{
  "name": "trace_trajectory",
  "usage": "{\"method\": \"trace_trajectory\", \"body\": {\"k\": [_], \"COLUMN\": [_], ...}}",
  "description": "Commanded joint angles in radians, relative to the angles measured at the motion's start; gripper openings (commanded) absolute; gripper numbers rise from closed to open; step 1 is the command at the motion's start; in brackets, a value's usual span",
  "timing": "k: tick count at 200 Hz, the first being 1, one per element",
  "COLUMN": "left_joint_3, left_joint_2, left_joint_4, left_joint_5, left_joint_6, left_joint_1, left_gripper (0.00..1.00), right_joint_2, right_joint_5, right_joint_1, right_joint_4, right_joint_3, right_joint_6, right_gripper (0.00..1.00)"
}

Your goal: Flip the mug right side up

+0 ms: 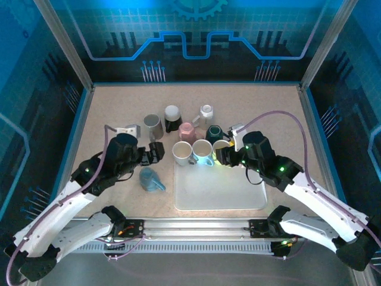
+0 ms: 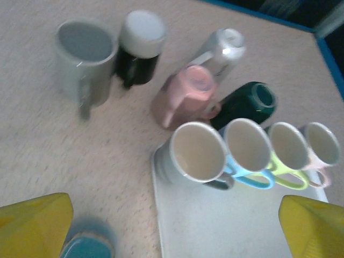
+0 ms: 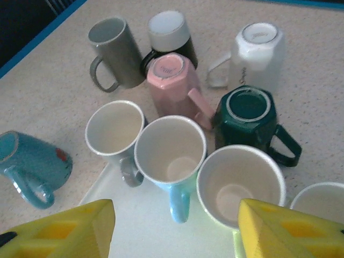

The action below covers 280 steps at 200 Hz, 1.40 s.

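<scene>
My open left gripper should keep moving toward the mug's body (image 1: 146, 177) until both fingers are on either side of it, then close, as the teal mug's handle (image 1: 160, 185) points away from it.
Several mugs stand upside down behind the tray: a pink one (image 3: 172, 80), a dark green one (image 3: 250, 115), a white one (image 3: 258, 51) and a black one with a white base (image 3: 169, 32). A teal mug (image 1: 150, 179) stands upside down left of the tray (image 1: 220, 193). My right gripper (image 3: 172, 231) is open over the tray's back edge, with nothing between its fingers, just in front of the upright blue mug (image 3: 171, 150) and lime mug (image 3: 239, 185). My left gripper (image 2: 172, 231) is open, empty, above the teal mug (image 2: 86, 247) and the tray's left corner.
A grey-handled mug (image 3: 113, 129) and a fourth pale mug (image 3: 322, 201) stand upright in the same row on the tray. A grey mug (image 1: 153, 124) stands upright on the table at the back left. The front of the tray (image 2: 215, 226) is bare.
</scene>
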Motion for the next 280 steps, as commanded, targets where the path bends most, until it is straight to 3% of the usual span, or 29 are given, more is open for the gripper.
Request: {"method": "trace_trajectory", "body": {"k": [1, 30, 90, 280], "left_joint_3": [0.071, 0.084, 0.022, -0.218], "left_joint_2": [0.047, 0.107, 0.148, 0.431], "left_joint_4": [-0.251, -0.391, -0.484, -0.046], "left_joint_5": [0.001, 0.059, 0.099, 0.23], "left_joint_6": [-0.277, -0.437, -0.624, -0.659], "left_joint_1": [0.042, 0.053, 0.059, 0.095], "left_gripper": [0.99, 0.99, 0.99, 0.99], "right_joint_2": [0.033, 0.045, -0.031, -0.087], "right_joint_5": [-0.046, -0.035, -0.04, 0.004], "right_joint_1": [0.014, 0.014, 0.018, 0.066], "right_joint_4": [-0.073, -0.085, -0.07, -0.024], "right_joint_3": [0.06, 0.063, -0.015, -0.143], "right_joint_6": [0.019, 0.063, 0.076, 0.119], "right_gripper": [0.64, 0.64, 0.64, 0.65]}}
